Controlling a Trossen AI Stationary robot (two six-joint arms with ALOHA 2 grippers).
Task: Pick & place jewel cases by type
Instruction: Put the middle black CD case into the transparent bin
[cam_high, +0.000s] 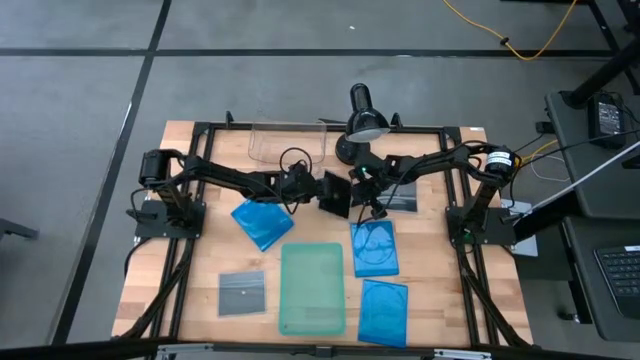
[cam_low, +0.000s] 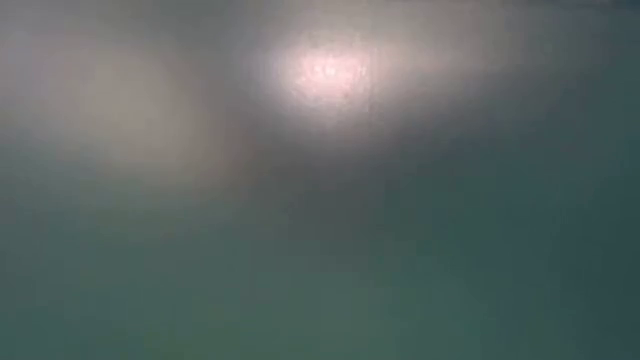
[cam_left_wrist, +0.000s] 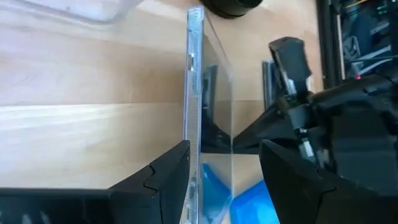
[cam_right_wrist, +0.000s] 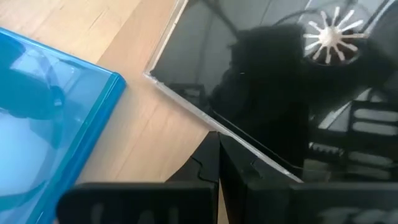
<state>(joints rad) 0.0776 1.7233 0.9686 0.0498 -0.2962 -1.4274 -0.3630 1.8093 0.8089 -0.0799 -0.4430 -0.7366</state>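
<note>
My right gripper is propping up the black case and the clear bin is on my left gripper's side, so next my left gripper takes hold of the case's free edge.
A black jewel case stands on edge above the table's middle, between both grippers. My right gripper comes from the right and is shut beside it, with nothing between its fingers. My left gripper comes from the left and is open, with a finger on either side of the case. Three blue cases lie flat: one below the left arm, two toward the near right. A grey case lies at the near left. Another dark case lies under the right arm. My right gripper props the black case from its side with the tips of its two closed fingers, slanting down from the table's right. The case rests on the table and stands upright on edge. My left gripper has one finger close against the case's face; I cannot tell whether it touches.
A pale-green tray lies flat at the near middle, between the grey case and the blue ones. A clear bin and a black desk lamp stand at the far edge. The low view shows only a greenish haze.
</note>
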